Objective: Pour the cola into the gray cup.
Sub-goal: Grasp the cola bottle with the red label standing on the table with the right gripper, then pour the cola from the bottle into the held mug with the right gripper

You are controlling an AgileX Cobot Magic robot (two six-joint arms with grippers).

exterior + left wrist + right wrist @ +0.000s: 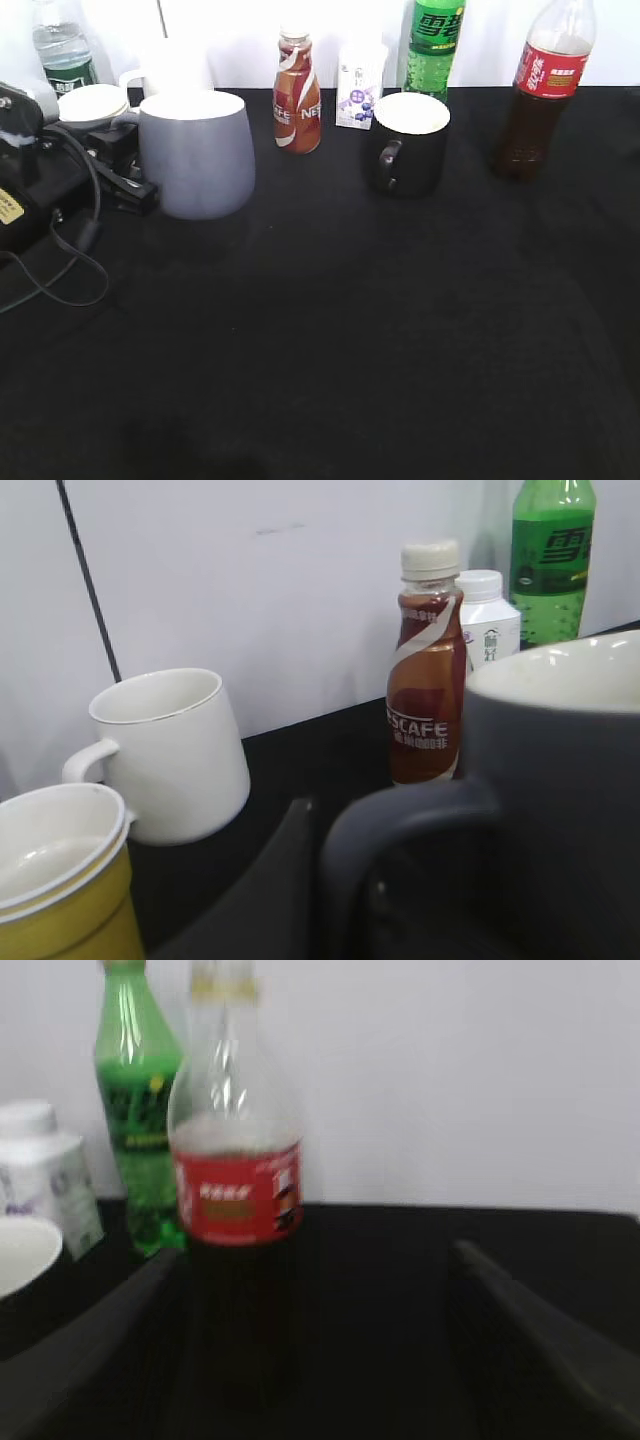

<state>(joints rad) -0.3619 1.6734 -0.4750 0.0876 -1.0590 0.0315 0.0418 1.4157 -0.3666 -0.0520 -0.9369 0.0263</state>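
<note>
I expect the cola (pixel 526 130) to flow into the gray cup when I tip the bottle about flat, because the bottle's clear part (pixel 565 27) above the red label looks empty.
The gray cup (pixel 197 152) is held up above the left of the black table, upright, white inside. My left gripper (pixel 125 172) is at its left side. In the left wrist view the cup (pixel 560 770) fills the right, and my left gripper (pixel 345 880) is shut on its loop handle, one finger outside the loop and one inside. The cola (pixel 541 92) stands upright at the far right, with a red label. In the right wrist view the cola (pixel 237 1210) stands just ahead, between the fingers of my open right gripper (pixel 315 1255), nearer the left finger, not touched. The right gripper is out of the exterior view.
A black mug (pixel 408 142), a Nescafe bottle (pixel 297 95), a white carton (pixel 358 85) and a green soda bottle (pixel 435 45) stand along the back. A white mug (pixel 170 68), a yellow-and-white cup (pixel 92 104) and a water bottle (pixel 62 45) crowd the back left.
</note>
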